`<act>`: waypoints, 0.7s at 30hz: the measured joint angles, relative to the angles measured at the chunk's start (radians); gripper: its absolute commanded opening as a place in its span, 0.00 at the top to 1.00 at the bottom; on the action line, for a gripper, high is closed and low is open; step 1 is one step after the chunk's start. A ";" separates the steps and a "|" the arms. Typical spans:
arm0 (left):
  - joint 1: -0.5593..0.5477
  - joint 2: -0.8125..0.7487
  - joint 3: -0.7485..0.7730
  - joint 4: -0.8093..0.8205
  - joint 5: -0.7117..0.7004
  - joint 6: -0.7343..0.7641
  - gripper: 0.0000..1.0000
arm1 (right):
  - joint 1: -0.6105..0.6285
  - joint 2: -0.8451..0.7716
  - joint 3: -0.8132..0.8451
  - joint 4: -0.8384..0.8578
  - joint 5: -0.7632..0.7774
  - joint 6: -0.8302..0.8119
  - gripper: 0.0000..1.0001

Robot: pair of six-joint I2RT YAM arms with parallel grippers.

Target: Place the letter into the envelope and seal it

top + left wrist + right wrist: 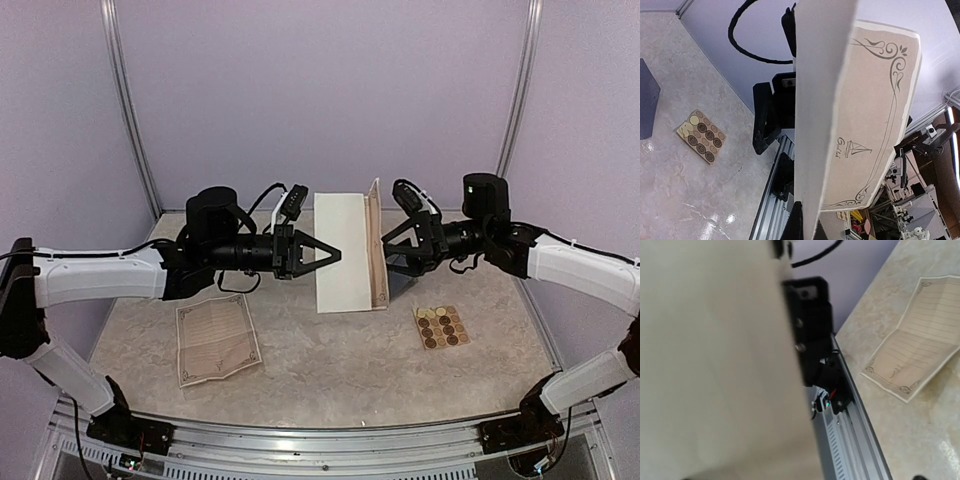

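The tan panel is standing open outside my left gripper's pinch. Next, my right gripper folds it closed first so that my left gripper can then take both open edges together.
The letter, a folded cream sheet with an ornate border, hangs upright in the air between both grippers. My left gripper is shut on its left edge; in the left wrist view the letter runs up from between the fingers of that gripper. My right gripper is open beside the letter's tan right-hand panel. In the right wrist view the blurred letter fills the left side and hides the fingers. The slate-blue envelope lies flat on the table at the left edge of the left wrist view. It is partly hidden in the top view.
A second lined sheet lies flat at the front left and also shows in the right wrist view. The tan sticker sheet lies at the front right, also in the left wrist view. A metal rail runs along the near edge.
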 measured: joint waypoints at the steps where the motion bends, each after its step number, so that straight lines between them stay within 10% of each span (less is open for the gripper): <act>1: -0.003 0.008 0.006 0.000 0.004 -0.002 1.00 | 0.002 0.004 0.000 0.011 -0.003 0.005 0.10; 11: -0.040 0.065 0.072 0.032 0.014 -0.035 1.00 | 0.023 0.075 0.000 0.086 -0.042 0.057 0.34; 21: -0.043 0.072 0.079 0.039 0.003 -0.036 1.00 | 0.030 0.077 -0.003 0.187 -0.063 0.121 1.00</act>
